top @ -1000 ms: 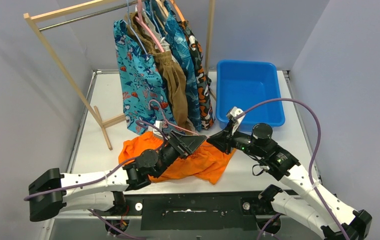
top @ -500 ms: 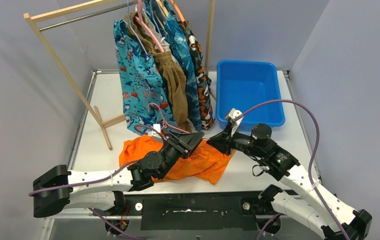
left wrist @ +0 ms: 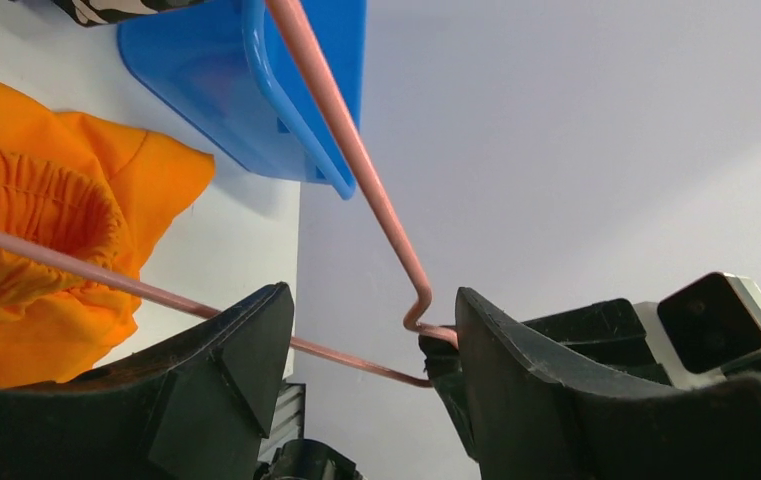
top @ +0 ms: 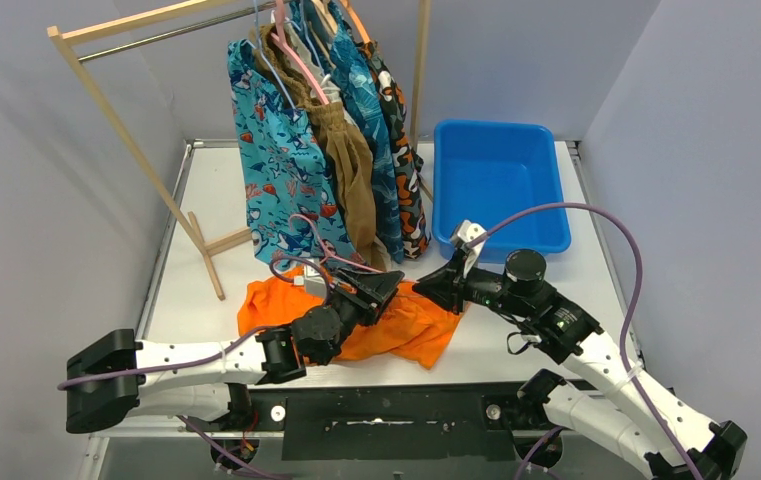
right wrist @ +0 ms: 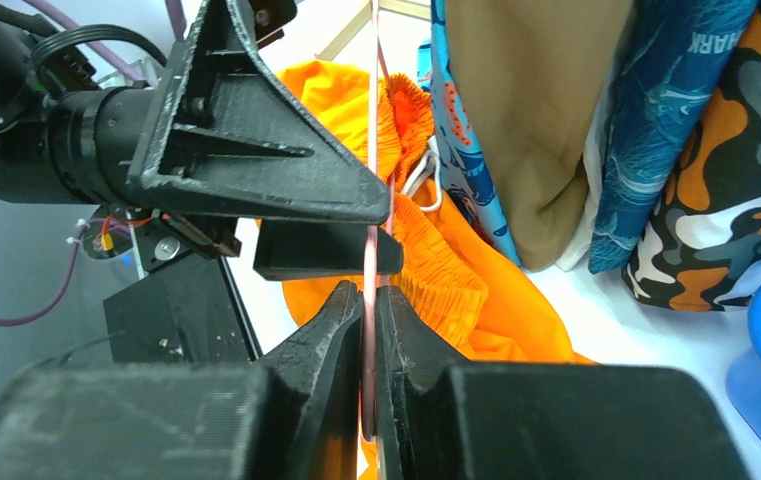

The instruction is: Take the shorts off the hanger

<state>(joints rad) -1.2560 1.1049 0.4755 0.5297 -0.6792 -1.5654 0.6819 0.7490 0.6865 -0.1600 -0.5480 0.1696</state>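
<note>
The pink hanger's end is in my right gripper, across from the empty left part of the rack's rod (top: pixel 171 34), so next my left gripper grabs the wire (top: pixel 354 264) before my right gripper lets go.
The plain orange shorts (top: pixel 406 330) lie crumpled on the table, below a pink wire hanger (top: pixel 328 245). My right gripper (top: pixel 436 287) is shut on the hanger's wire (right wrist: pixel 369 250), seen clamped between its jaws (right wrist: pixel 369 300). My left gripper (top: pixel 384 285) is open; in the left wrist view the pink wire (left wrist: pixel 356 160) passes between its spread fingers (left wrist: pixel 374 330) without being pinched. The orange waistband (left wrist: pixel 46 220) lies on the table below the wire's lower bar. Teal print (top: pixel 281 170), brown (top: pixel 351 165), blue patterned and camouflage (top: pixel 406 170) shorts hang on the rack.
A wooden clothes rack (top: pixel 126 130) stands at the back left, its foot (top: pixel 211 255) close to the orange shorts. A blue plastic bin (top: pixel 501 180) sits at the back right, just beyond my right gripper. Purple cables loop over both arms.
My left arm has moved down, its open jaws staying around the hanger wire. My right gripper has kept its hold and shifted only slightly. The orange shorts have not moved.
</note>
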